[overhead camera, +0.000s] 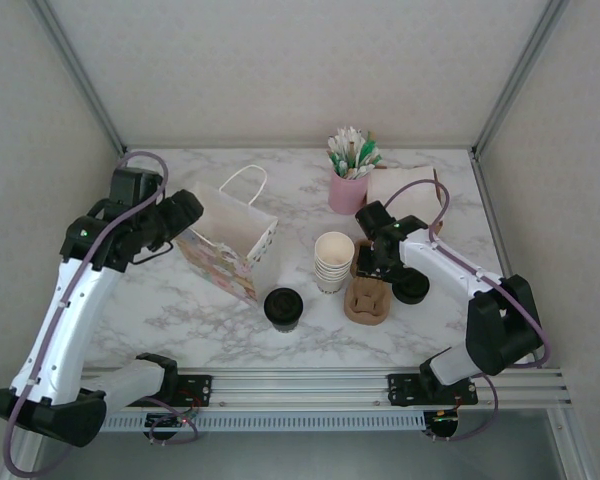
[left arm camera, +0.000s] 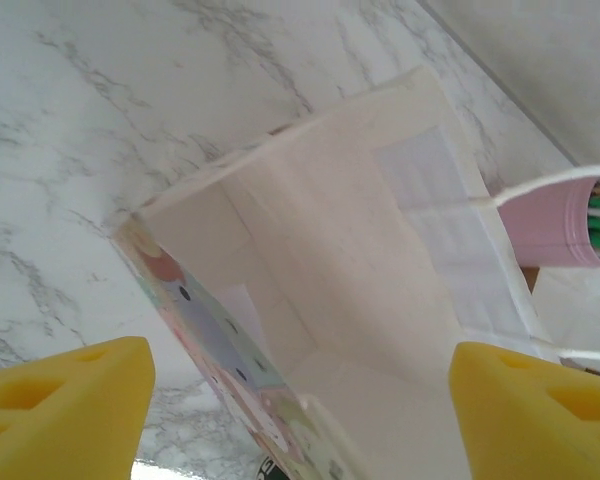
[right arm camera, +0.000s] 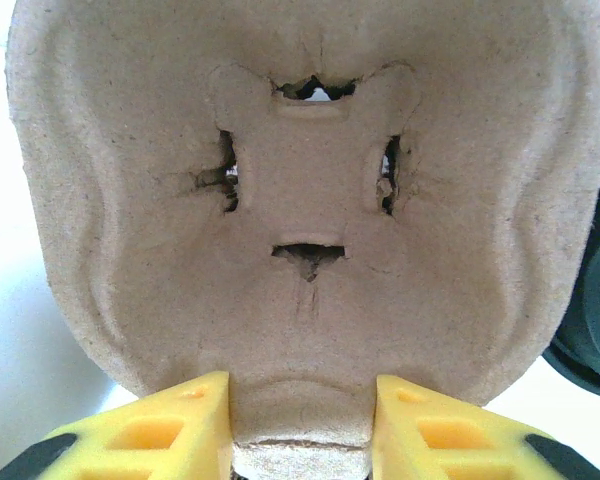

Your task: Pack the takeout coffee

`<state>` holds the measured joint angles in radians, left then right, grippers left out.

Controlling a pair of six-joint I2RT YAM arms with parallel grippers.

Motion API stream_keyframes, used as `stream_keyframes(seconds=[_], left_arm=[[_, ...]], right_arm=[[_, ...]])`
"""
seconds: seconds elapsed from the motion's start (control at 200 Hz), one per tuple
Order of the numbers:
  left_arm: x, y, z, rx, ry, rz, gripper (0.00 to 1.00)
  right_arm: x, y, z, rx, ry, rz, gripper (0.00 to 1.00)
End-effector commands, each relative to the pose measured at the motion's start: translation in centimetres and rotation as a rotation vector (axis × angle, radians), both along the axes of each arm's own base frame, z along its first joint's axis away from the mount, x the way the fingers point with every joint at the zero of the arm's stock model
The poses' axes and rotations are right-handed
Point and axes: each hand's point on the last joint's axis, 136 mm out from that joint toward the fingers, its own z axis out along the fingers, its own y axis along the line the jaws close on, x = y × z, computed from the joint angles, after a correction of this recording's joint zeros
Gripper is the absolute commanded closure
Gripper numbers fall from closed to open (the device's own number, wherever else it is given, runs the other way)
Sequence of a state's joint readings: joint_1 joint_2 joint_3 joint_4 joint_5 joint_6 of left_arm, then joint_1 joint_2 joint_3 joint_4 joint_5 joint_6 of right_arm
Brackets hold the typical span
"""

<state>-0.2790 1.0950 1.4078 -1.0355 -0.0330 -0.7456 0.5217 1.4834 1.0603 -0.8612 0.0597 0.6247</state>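
The paper bag's opening (overhead camera: 232,222) is at an angle to the cup carrier, so my left gripper should first take hold of the patterned side's rim (overhead camera: 216,247) and turn the bag in line.
The takeout coffee (overhead camera: 282,308), a small cream cup with a black lid, stands upright on the marble table, front of centre. Left of it stands a patterned paper bag (overhead camera: 230,243) with white handles, mouth up. My left gripper (overhead camera: 188,222) is at the bag's left rim and open. In the left wrist view its yellow fingers (left arm camera: 65,400) stand wide apart, and the bag's white inside (left arm camera: 340,250) lies beyond them. My right gripper (overhead camera: 372,262) is down on a brown cardboard cup carrier (overhead camera: 368,297). Its fingertips (right arm camera: 170,430) press both sides of the carrier's (right arm camera: 300,180) centre ridge.
A tall stack of cream cups (overhead camera: 332,260) stands just left of the carrier. A loose black lid (overhead camera: 412,288) lies to its right. At the back are a pink cup of utensils (overhead camera: 348,185) and a pile of napkins (overhead camera: 400,185). Walls enclose three sides.
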Motion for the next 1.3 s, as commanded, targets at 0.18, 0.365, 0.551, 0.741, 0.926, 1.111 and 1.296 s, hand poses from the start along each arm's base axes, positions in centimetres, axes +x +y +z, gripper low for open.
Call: stream_keyframes(seconds=[0.18,0.365,0.551,0.741,0.926,1.111,1.296], left_arm=[[-1.9,3.2,2.0,0.041,-0.047,0.149,0.17],[-3.1,4.6,2.1,0.058,-0.059,0.213,0.15],[-4.0,5.0,0.8,0.068,-0.022,0.231,0.15],[-3.9,3.7,-1.1,0.021,0.042,0.199,0.14],[-3.0,2.9,-1.9,-0.012,0.058,0.192,0.12],[-1.3,2.3,-2.1,-0.011,0.064,0.182,0.14],[0.3,1.8,-3.1,-0.044,0.081,0.178,0.22]], right_arm=[[0.3,0.0,1.8,0.001,-0.033,-0.011,0.65],[0.2,-0.1,3.0,0.013,-0.055,-0.02,0.65],[0.1,-0.1,3.7,0.027,-0.064,-0.025,0.65],[0.0,-0.7,5.0,0.014,-0.096,-0.027,0.65],[0.1,-1.4,7.1,0.005,-0.156,-0.026,0.66],[0.3,-1.9,9.8,0.002,-0.233,-0.017,0.66],[0.6,-2.3,12.1,0.004,-0.305,-0.003,0.65]])
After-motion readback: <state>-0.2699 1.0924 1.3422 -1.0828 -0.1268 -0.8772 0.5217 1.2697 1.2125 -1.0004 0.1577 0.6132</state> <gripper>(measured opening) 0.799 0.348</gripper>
